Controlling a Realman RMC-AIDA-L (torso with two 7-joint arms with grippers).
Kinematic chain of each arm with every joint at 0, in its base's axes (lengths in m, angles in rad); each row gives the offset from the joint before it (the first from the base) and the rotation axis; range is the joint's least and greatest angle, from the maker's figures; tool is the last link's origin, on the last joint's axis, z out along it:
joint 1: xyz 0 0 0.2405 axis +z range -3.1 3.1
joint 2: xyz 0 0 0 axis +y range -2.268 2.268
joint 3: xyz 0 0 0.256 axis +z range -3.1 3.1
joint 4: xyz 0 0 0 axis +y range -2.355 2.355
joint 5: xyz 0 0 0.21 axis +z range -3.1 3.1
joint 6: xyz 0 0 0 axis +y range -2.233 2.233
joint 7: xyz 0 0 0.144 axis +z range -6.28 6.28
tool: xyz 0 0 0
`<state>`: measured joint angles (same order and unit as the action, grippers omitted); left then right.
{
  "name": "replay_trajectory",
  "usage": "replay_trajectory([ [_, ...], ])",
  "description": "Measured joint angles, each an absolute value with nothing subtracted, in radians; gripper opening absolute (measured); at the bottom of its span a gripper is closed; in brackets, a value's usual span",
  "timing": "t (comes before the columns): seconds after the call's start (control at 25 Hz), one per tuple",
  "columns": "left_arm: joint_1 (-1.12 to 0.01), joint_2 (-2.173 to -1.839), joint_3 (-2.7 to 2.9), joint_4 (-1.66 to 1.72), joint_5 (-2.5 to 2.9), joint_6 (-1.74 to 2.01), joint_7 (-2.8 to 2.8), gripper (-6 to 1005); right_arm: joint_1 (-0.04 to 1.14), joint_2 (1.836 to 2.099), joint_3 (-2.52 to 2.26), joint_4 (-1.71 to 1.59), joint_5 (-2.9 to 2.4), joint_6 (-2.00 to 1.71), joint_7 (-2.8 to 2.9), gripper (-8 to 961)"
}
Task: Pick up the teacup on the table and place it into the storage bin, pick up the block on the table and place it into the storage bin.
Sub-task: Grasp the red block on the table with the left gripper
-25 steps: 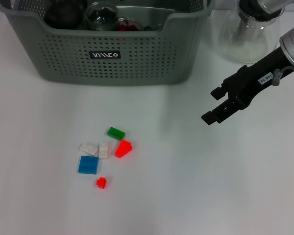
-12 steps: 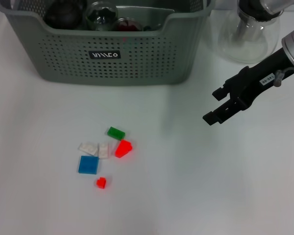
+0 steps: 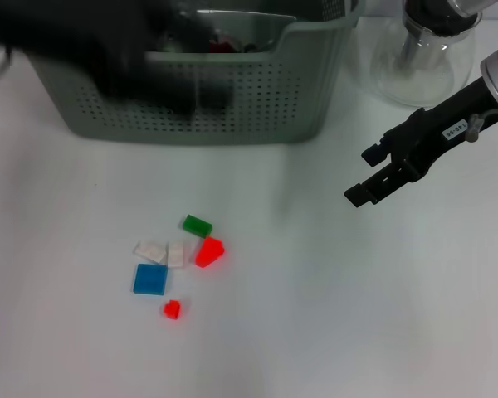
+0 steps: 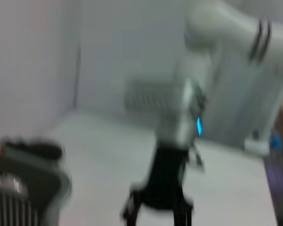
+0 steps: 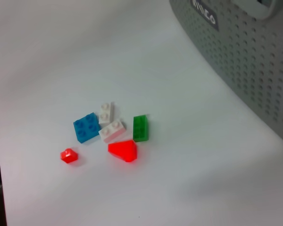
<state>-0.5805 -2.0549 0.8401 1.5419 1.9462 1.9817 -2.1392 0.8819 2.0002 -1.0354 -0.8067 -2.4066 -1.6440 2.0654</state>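
I can see open table [image 3: 286,217] between the blocks and my right gripper, so I keep moving my left gripper down to the blocks [image 3: 178,255] and close it on one block.
Several small blocks lie on the white table: a green block [image 3: 197,225], a red wedge [image 3: 208,251], two white blocks [image 3: 163,251], a blue block [image 3: 149,279] and a tiny red block [image 3: 172,310]. The right wrist view shows the same cluster around its green block [image 5: 140,128]. Behind them stands the storage bin [image 3: 257,99]. My left arm [image 3: 108,46] is a dark moving smear across the bin's front and top, hiding most of its contents. No teacup can be made out. My right gripper [image 3: 358,176] hovers open and empty, right of the blocks.
A clear glass teapot [image 3: 415,58] stands at the back right, beside the bin and behind my right arm. The bin's perforated wall [image 5: 245,61] fills the right wrist view's corner. The left wrist view shows my right gripper [image 4: 158,214] far off.
My left arm has swung into the head view over the bin, where none showed before. The right gripper drifted slightly to the right. The blocks have not moved.
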Motion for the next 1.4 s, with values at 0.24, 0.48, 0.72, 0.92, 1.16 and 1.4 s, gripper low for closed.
replay_trajectory([
  [0.24, -0.538, -2.107, 1.077, 1.642, 2.186, 1.983, -2.087, 829, 0.878, 2.002, -1.035, -0.804, -2.407, -1.632, 2.073, 928],
  [0.48, -0.597, -2.148, 1.257, 1.584, 2.398, 1.948, -1.989, 828, 0.877, 2.006, -1.034, -0.803, -2.406, -1.624, 2.088, 928],
  [0.72, -0.668, -2.161, 1.469, 1.495, 2.562, 1.864, -1.879, 827, 0.879, 2.009, -1.033, -0.771, -2.398, -1.602, 2.107, 927],
  [0.92, -0.719, -2.165, 1.61, 1.421, 2.663, 1.747, -1.805, 827, 0.883, 2.017, -1.029, -0.755, -2.393, -1.588, 2.132, 928],
  [1.16, -0.794, -2.169, 1.663, 1.29, 2.682, 1.697, -1.712, 827, 0.884, 2.023, -1.017, -0.755, -2.393, -1.576, 2.161, 928],
  [1.4, -0.801, -2.172, 1.714, 1.268, 2.676, 1.688, -1.655, 826, 0.882, 2.034, -1.002, -0.755, -2.393, -1.573, 2.176, 927],
])
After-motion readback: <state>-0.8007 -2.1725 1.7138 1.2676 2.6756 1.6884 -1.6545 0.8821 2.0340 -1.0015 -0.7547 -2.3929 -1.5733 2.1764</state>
